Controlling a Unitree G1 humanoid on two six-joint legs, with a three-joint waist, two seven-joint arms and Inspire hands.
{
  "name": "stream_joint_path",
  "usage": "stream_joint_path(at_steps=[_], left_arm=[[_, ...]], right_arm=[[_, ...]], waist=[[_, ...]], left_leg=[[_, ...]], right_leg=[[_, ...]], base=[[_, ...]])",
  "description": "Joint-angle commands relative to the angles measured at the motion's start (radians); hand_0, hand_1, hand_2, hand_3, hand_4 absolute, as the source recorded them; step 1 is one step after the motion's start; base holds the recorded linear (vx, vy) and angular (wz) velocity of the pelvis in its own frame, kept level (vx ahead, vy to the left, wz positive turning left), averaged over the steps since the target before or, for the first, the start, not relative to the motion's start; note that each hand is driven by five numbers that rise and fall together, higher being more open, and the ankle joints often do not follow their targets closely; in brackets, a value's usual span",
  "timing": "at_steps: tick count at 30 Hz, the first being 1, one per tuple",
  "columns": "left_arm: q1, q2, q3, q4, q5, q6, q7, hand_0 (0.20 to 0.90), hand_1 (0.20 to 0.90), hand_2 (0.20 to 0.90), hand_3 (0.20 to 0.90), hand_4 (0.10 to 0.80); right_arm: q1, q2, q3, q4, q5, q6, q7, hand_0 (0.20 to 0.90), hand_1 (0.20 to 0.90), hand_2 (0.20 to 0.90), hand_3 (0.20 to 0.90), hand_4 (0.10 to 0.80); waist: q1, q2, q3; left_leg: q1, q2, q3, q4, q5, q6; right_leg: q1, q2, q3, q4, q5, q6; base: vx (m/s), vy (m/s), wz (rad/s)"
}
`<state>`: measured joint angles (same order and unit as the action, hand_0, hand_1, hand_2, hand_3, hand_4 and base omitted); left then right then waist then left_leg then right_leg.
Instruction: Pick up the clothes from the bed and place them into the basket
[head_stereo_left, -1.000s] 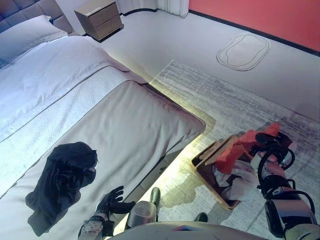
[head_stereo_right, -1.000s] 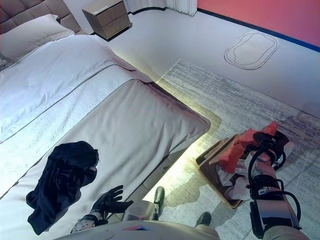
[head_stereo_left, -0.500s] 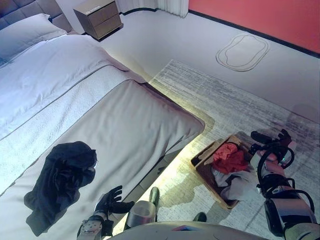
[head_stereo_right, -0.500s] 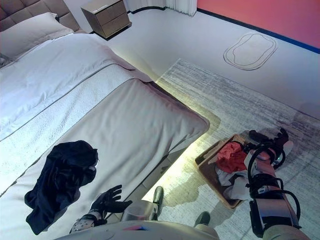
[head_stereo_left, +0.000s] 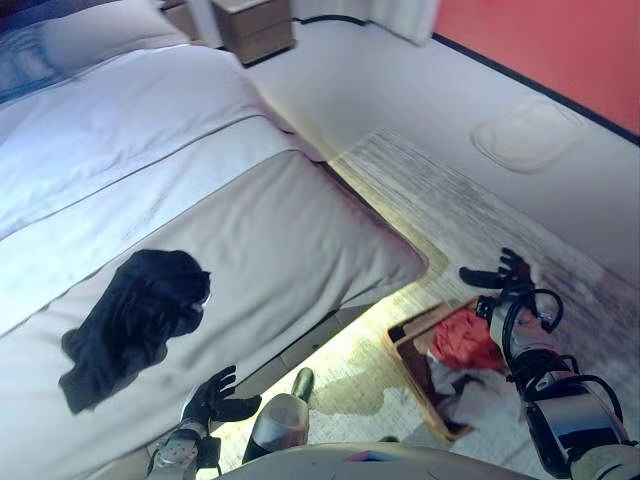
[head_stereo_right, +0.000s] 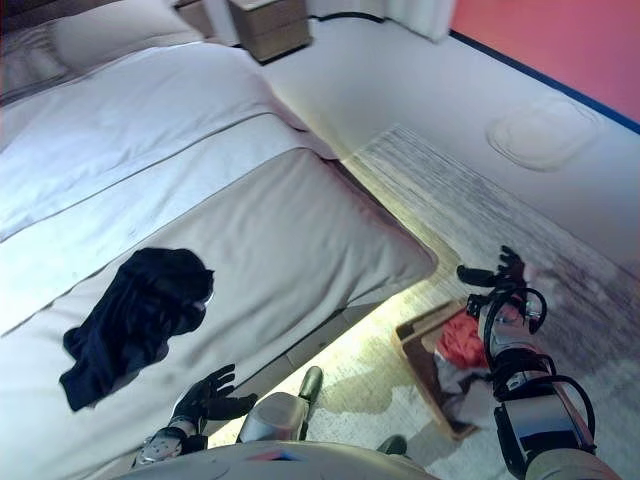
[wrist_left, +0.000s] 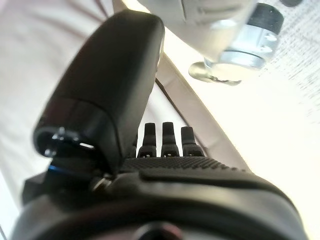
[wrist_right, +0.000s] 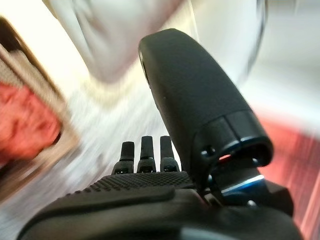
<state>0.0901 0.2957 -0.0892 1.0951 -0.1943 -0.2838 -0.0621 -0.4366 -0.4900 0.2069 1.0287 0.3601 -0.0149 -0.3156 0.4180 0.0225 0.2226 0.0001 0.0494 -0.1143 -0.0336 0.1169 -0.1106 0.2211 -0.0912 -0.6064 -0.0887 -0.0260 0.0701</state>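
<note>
Crumpled folds (head_stereo_left: 168, 284) lie in a loose heap over the bed cover. I expect the black garment (head_stereo_left: 135, 322) to rise as one wide, sagging bundle when I lift it.
A black garment (head_stereo_left: 140, 318) lies crumpled on the grey bed cover (head_stereo_left: 290, 240), near the bed's front edge. A wooden basket (head_stereo_left: 412, 343) stands on the rug beside the bed and holds a red garment (head_stereo_left: 468, 342) on top of a white one (head_stereo_left: 478, 398). My right hand (head_stereo_left: 505, 273) is open and empty, raised just above and beyond the basket; its straight fingers show in the right wrist view (wrist_right: 142, 152). My left hand (head_stereo_left: 212, 395) is open and empty, low by the bed's front edge, below the black garment.
The bed has white sheets (head_stereo_left: 120, 130) and a pillow (head_stereo_left: 90, 35) at the far end. A wooden nightstand (head_stereo_left: 258, 22) stands by the far wall. A pale rug (head_stereo_left: 450, 215) covers the floor right of the bed. A red wall (head_stereo_left: 560, 45) runs along the back right.
My right hand has let go of the red garment, which dropped into the basket, and has moved left, open. The camera has shifted, so the whole scene sits differently.
</note>
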Motion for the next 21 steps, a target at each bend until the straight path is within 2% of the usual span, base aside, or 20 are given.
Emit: stream_joint_path(at_steps=[1, 2, 3, 4, 5, 6, 7, 8, 11, 12, 13, 14, 15, 16, 17, 18, 19, 20, 21], left_arm=[[0.022, 0.071, -0.01, 0.055, 0.051, -0.069, -0.023, 0.9, 0.9, 0.9, 0.9, 0.8], [0.023, 0.071, -0.013, 0.061, 0.069, -0.067, -0.027, 0.9, 0.9, 0.9, 0.9, 0.8], [0.021, 0.071, -0.023, 0.066, 0.109, -0.07, -0.039, 0.9, 0.9, 0.9, 0.9, 0.8], [0.012, 0.064, -0.043, 0.07, 0.144, -0.062, -0.045, 0.9, 0.9, 0.9, 0.9, 0.8], [0.012, 0.064, -0.043, 0.07, 0.144, -0.061, -0.044, 0.9, 0.9, 0.9, 0.9, 0.8], [-0.004, 0.051, -0.066, 0.062, 0.138, -0.028, -0.033, 0.9, 0.9, 0.9, 0.9, 0.8], [-0.012, 0.046, -0.072, 0.057, 0.127, -0.015, -0.024, 0.9, 0.9, 0.9, 0.9, 0.8], [-0.02, 0.042, -0.082, 0.047, 0.108, -0.003, -0.014, 0.9, 0.9, 0.9, 0.9, 0.8], [-0.027, 0.046, -0.089, 0.015, 0.084, 0.005, -0.008, 0.9, 0.9, 0.9, 0.9, 0.8], [-0.034, 0.051, -0.093, 0.004, 0.07, 0.004, -0.004, 0.9, 0.9, 0.9, 0.9, 0.8], [-0.056, 0.063, -0.101, -0.016, 0.038, 0.022, 0.0, 0.9, 0.9, 0.9, 0.9, 0.8], [-0.074, 0.068, -0.104, -0.026, 0.022, 0.042, 0.002, 0.9, 0.9, 0.9, 0.9, 0.8], [-0.086, 0.074, -0.105, -0.036, 0.012, 0.063, -0.001, 0.9, 0.9, 0.9, 0.9, 0.8], [-0.106, 0.079, -0.112, -0.049, 0.018, 0.077, -0.008, 0.9, 0.9, 0.9, 0.9, 0.8], [-0.121, 0.086, -0.13, -0.069, 0.035, 0.089, -0.018, 0.9, 0.9, 0.9, 0.9, 0.8], [-0.128, 0.088, -0.144, -0.078, 0.041, 0.095, -0.026, 0.9, 0.9, 0.9, 0.9, 0.8], [-0.143, 0.091, -0.182, -0.086, 0.052, 0.102, -0.044, 0.9, 0.9, 0.9, 0.9, 0.8], [-0.156, 0.094, -0.208, -0.085, 0.06, 0.106, -0.049, 0.9, 0.9, 0.9, 0.9, 0.8], [-0.176, 0.102, -0.237, -0.075, 0.062, 0.107, -0.059, 0.9, 0.9, 0.9, 0.9, 0.8]], right_arm=[[-0.094, -0.036, 0.052, -0.066, -0.032, -0.066, 0.035, 0.9, 0.9, 0.9, 0.9, 0.8], [-0.091, -0.032, 0.052, -0.068, -0.025, -0.059, 0.048, 0.9, 0.9, 0.9, 0.9, 0.8], [-0.081, -0.034, 0.045, -0.067, -0.016, -0.047, 0.056, 0.9, 0.9, 0.9, 0.9, 0.8], [-0.062, -0.047, 0.03, -0.066, -0.032, -0.054, 0.076, 0.9, 0.9, 0.9, 0.9, 0.8], [-0.061, -0.047, 0.029, -0.066, -0.032, -0.054, 0.077, 0.9, 0.9, 0.9, 0.9, 0.8], [-0.045, -0.065, 0.014, -0.064, -0.07, -0.075, 0.146, 0.9, 0.9, 0.9, 0.9, 0.8], [-0.04, -0.07, 0.016, -0.064, -0.105, -0.093, 0.187, 0.9, 0.9, 0.9, 0.9, 0.8], [-0.036, -0.077, 0.03, -0.066, -0.165, -0.119, 0.265, 0.9, 0.9, 0.9, 0.9, 0.8], [-0.044, -0.07, 0.086, -0.109, -0.247, -0.103, 0.426, 0.9, 0.9, 0.9, 0.9, 0.8], [-0.048, -0.068, 0.105, -0.117, -0.289, -0.115, 0.441, 0.9, 0.9, 0.9, 0.9, 0.8], [-0.054, -0.07, 0.138, -0.126, -0.32, -0.117, 0.46, 0.9, 0.9, 0.9, 0.9, 0.8], [-0.056, -0.068, 0.148, -0.127, -0.331, -0.117, 0.469, 0.9, 0.9, 0.9, 0.9, 0.8], [-0.057, -0.065, 0.151, -0.126, -0.347, -0.118, 0.476, 0.9, 0.9, 0.9, 0.9, 0.8], [-0.047, -0.057, 0.155, -0.126, -0.367, -0.124, 0.467, 0.9, 0.9, 0.9, 0.9, 0.8], [-0.038, -0.044, 0.161, -0.127, -0.377, -0.131, 0.455, 0.9, 0.9, 0.9, 0.9, 0.8], [-0.037, -0.039, 0.165, -0.127, -0.378, -0.131, 0.449, 0.9, 0.9, 0.9, 0.9, 0.8], [-0.037, -0.029, 0.174, -0.124, -0.387, -0.132, 0.426, 0.9, 0.9, 0.9, 0.9, 0.8], [-0.043, -0.03, 0.182, -0.123, -0.394, -0.142, 0.411, 0.9, 0.9, 0.9, 0.9, 0.8], [-0.06, -0.032, 0.194, -0.122, -0.396, -0.153, 0.395, 0.9, 0.9, 0.9, 0.9, 0.8]], waist=[[0.05, -0.014, -0.056], [0.046, -0.015, -0.06], [0.031, -0.02, -0.067], [-0.005, -0.035, -0.078], [-0.005, -0.035, -0.079], [-0.051, -0.055, -0.084], [-0.063, -0.054, -0.089], [-0.078, -0.049, -0.098], [-0.078, -0.047, -0.122], [-0.076, -0.05, -0.128], [-0.077, -0.056, -0.139], [-0.079, -0.063, -0.145], [-0.087, -0.072, -0.147], [-0.1, -0.07, -0.149], [-0.119, -0.072, -0.144], [-0.128, -0.07, -0.141], [-0.154, -0.066, -0.127], [-0.169, -0.062, -0.119], [-0.185, -0.073, -0.104]], left_leg=[[-0.137, 0.071, 0.024, 0.044, 0.048, -0.058], [-0.145, 0.083, 0.067, 0.057, 0.059, -0.063], [-0.156, 0.109, 0.165, 0.09, 0.071, -0.072], [-0.163, 0.153, 0.326, 0.175, 0.06, -0.071], [-0.167, 0.154, 0.325, 0.18, 0.056, -0.07], [-0.16, 0.182, 0.457, 0.27, 0.003, -0.047], [-0.155, 0.183, 0.473, 0.247, -0.018, -0.036], [-0.127, 0.158, 0.491, 0.178, -0.05, -0.011], [-0.086, 0.098, 0.497, 0.084, -0.054, 0.023], [-0.078, 0.078, 0.49, 0.066, -0.057, 0.038], [-0.059, 0.036, 0.482, 0.034, -0.064, 0.066], [-0.047, 0.007, 0.469, 0.017, -0.07, 0.08], [-0.031, -0.027, 0.456, -0.005, -0.076, 0.098], [-0.006, -0.047, 0.416, -0.021, -0.09, 0.114], [0.014, -0.063, 0.384, -0.037, -0.105, 0.135], [0.017, -0.06, 0.37, -0.039, -0.11, 0.138], [0.021, -0.049, 0.324, -0.042, -0.115, 0.138], [0.006, -0.033, 0.305, -0.039, -0.093, 0.136], [0.002, -0.033, 0.272, -0.039, -0.092, 0.129]], right_leg=[[0.028, 0.01, -0.018, 0.211, -0.168, -0.079], [0.035, 0.01, -0.043, 0.201, -0.157, -0.074], [0.046, 0.007, -0.093, 0.174, -0.134, -0.065], [0.05, -0.009, -0.166, 0.143, -0.101, -0.058], [0.05, -0.009, -0.167, 0.142, -0.1, -0.058], [0.043, -0.043, -0.221, 0.147, -0.078, -0.056], [0.043, -0.052, -0.225, 0.164, -0.082, -0.05], [0.035, -0.068, -0.215, 0.189, -0.091, -0.036], [0.054, -0.101, -0.189, 0.209, -0.082, -0.005], [0.056, -0.112, -0.177, 0.218, -0.076, 0.004], [0.059, -0.136, -0.157, 0.259, -0.06, 0.025], [0.051, -0.162, -0.142, 0.308, -0.014, 0.047], [0.036, -0.205, -0.126, 0.369, 0.031, 0.082], [-0.012, -0.258, -0.078, 0.477, 0.11, 0.109], [-0.084, -0.303, -0.004, 0.585, 0.131, 0.136], [-0.117, -0.3, 0.032, 0.608, 0.124, 0.135], [-0.18, -0.25, 0.114, 0.601, 0.079, 0.116], [-0.204, -0.194, 0.137, 0.537, 0.064, 0.08], [-0.219, -0.154, 0.182, 0.466, 0.051, 0.075]], base=[[-0.021, 0.041, 0.63], [-0.079, 0.076, 0.93], [-0.184, 0.116, 1.35], [-0.161, 0.094, 1.48], [-0.229, 0.183, 1.9], [-0.124, 0.214, 1.6], [-0.129, 0.369, 1.98], [0.0, 0.368, 1.46], [0.033, 0.271, 0.78], [0.072, 0.23, 0.2], [0.097, 0.219, -0.02], [0.138, 0.273, 0.36], [0.159, 0.259, 0.6], [0.174, 0.265, 0.91], [0.132, 0.162, 1.06], [0.089, 0.016, 1.43], [-0.024, -0.128, 1.33], [-0.041, -0.228, 1.35], [-0.065, -0.209, 1.07]])
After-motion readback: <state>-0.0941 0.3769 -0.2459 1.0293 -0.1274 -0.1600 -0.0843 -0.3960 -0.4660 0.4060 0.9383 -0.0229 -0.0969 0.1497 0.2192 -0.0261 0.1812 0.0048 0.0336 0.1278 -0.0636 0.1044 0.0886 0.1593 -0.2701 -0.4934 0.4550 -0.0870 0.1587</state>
